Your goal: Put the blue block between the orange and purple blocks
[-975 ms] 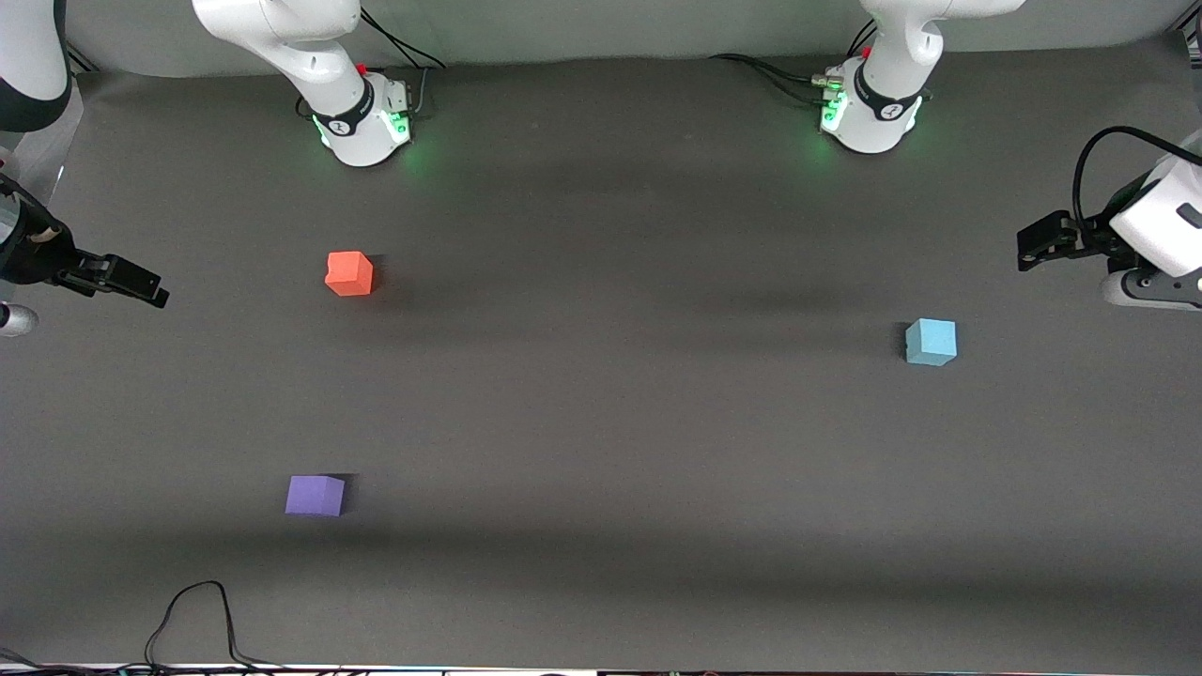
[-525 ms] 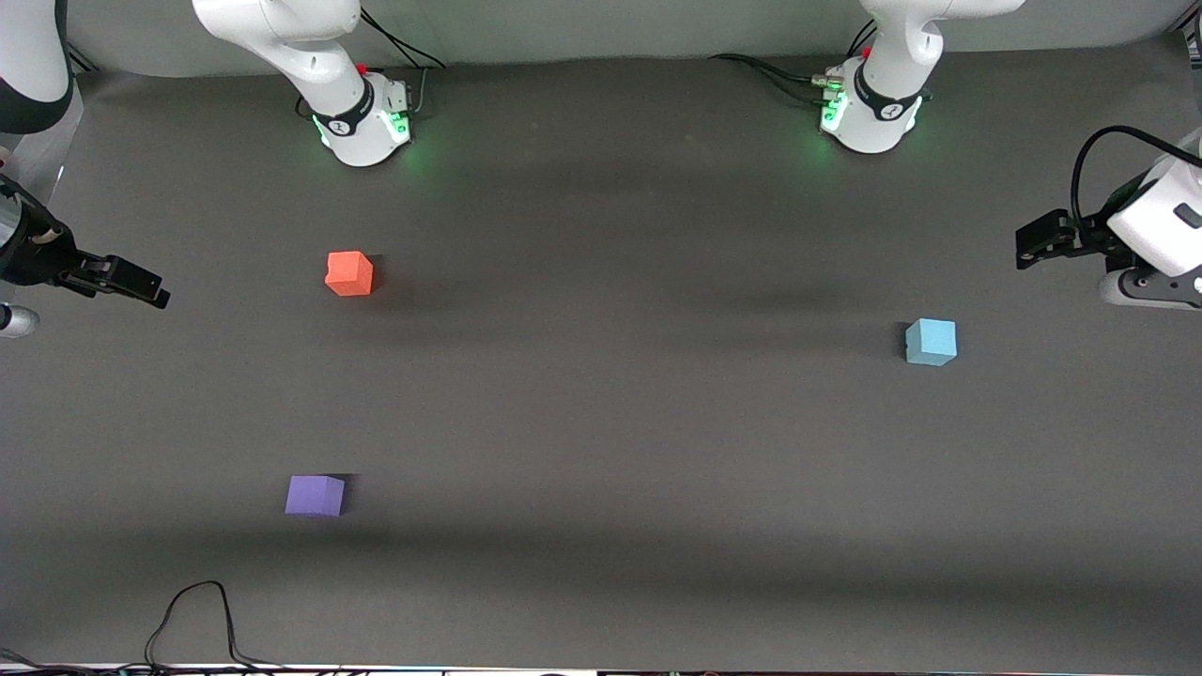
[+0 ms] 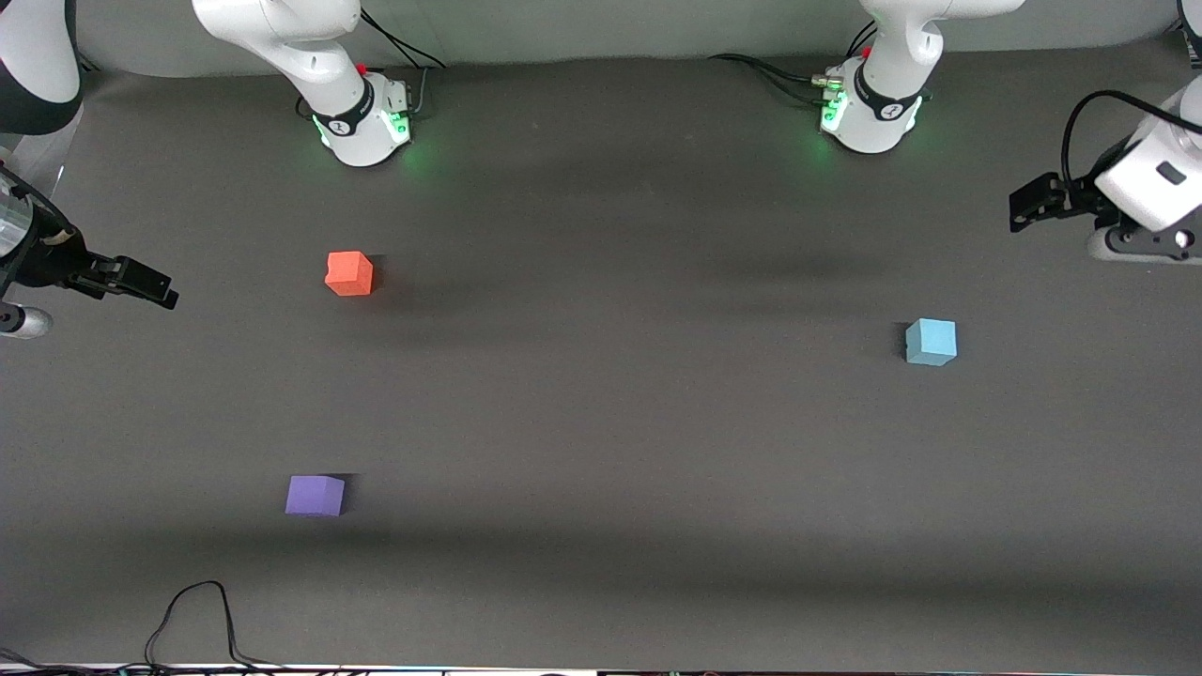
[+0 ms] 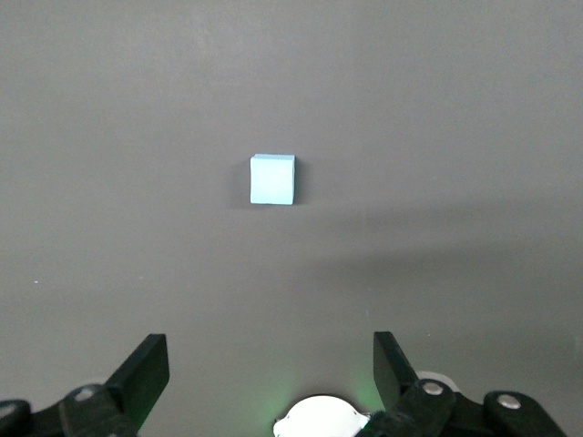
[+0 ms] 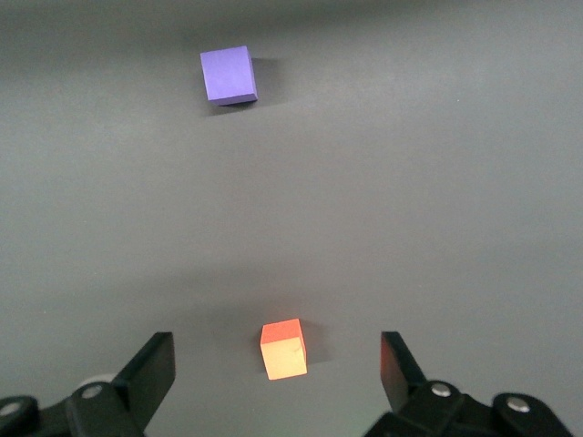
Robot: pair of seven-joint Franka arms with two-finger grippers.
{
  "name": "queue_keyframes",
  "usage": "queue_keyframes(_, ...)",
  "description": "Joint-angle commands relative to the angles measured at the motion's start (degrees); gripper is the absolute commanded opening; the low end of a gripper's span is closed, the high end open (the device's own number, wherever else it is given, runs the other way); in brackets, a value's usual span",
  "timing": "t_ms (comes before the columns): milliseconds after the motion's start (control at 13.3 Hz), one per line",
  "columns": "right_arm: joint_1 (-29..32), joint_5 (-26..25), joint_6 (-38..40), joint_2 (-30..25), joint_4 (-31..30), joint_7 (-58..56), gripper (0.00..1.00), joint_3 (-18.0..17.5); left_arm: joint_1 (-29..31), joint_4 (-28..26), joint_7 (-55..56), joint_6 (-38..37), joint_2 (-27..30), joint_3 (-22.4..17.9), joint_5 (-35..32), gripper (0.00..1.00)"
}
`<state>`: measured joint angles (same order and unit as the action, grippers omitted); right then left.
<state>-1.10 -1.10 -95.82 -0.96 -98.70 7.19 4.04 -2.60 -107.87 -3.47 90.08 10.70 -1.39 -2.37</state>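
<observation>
The light blue block (image 3: 932,343) stands free and lines up with the left gripper's open fingers, so the robot should keep moving that gripper down toward the block until its sides (image 4: 272,180) fit inside the fingers.
The light blue block (image 3: 931,341) sits on the dark table toward the left arm's end; it also shows in the left wrist view (image 4: 273,178). The orange block (image 3: 349,273) and the purple block (image 3: 315,495) sit toward the right arm's end, the purple one nearer the front camera; both show in the right wrist view, the orange block (image 5: 283,348) and the purple block (image 5: 228,75). My left gripper (image 3: 1028,202) (image 4: 270,369) is open and empty over the table's left-arm end. My right gripper (image 3: 146,284) (image 5: 276,369) is open and empty over the right-arm end.
The two arm bases (image 3: 362,122) (image 3: 869,113) stand along the table's back edge with cables beside them. A black cable (image 3: 192,610) loops onto the table at the front edge near the purple block.
My left gripper has sunk slightly and drifted toward the robots' bases, away from the blue block. My right gripper has shifted slightly toward the table's middle. The blocks have not moved.
</observation>
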Motion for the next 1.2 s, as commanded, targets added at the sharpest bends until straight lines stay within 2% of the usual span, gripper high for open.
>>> queue_keyframes(0, -0.57, 1.36, -0.6, 0.08, 0.09, -1.3, 1.0, 0.26, 0.14, -7.08, -0.13, 4.22, 4.77, -0.37, -0.79, 1.0)
queue_keyframes(225, -0.57, 1.36, -0.42, -0.53, -0.7, -1.39, 1.0, 0.26, 1.1, -9.89, -3.54, 9.04, 2.93, -0.89, -1.23, 1.0)
queue_keyframes(525, -0.57, 1.45, -0.34, -0.71, -0.7, -1.3, 1.0, 0.26, 2.51, -17.44, -6.11, 20.46, 0.21, -0.9, -1.23, 1.0)
queue_keyframes(750, -0.57, 1.45, -0.25, -0.71, -0.61, -1.3, 1.0, 0.26, 2.51, -22.37, -8.12, 31.09, -5.23, -0.9, -1.32, 1.0)
queue_keyframes(1125, -0.57, 1.45, -0.33, -0.62, -0.53, -1.3, 1.0, 0.26, 2.42, -23.26, -12.87, 41.91, -15.96, -0.9, -1.5, 1.0)
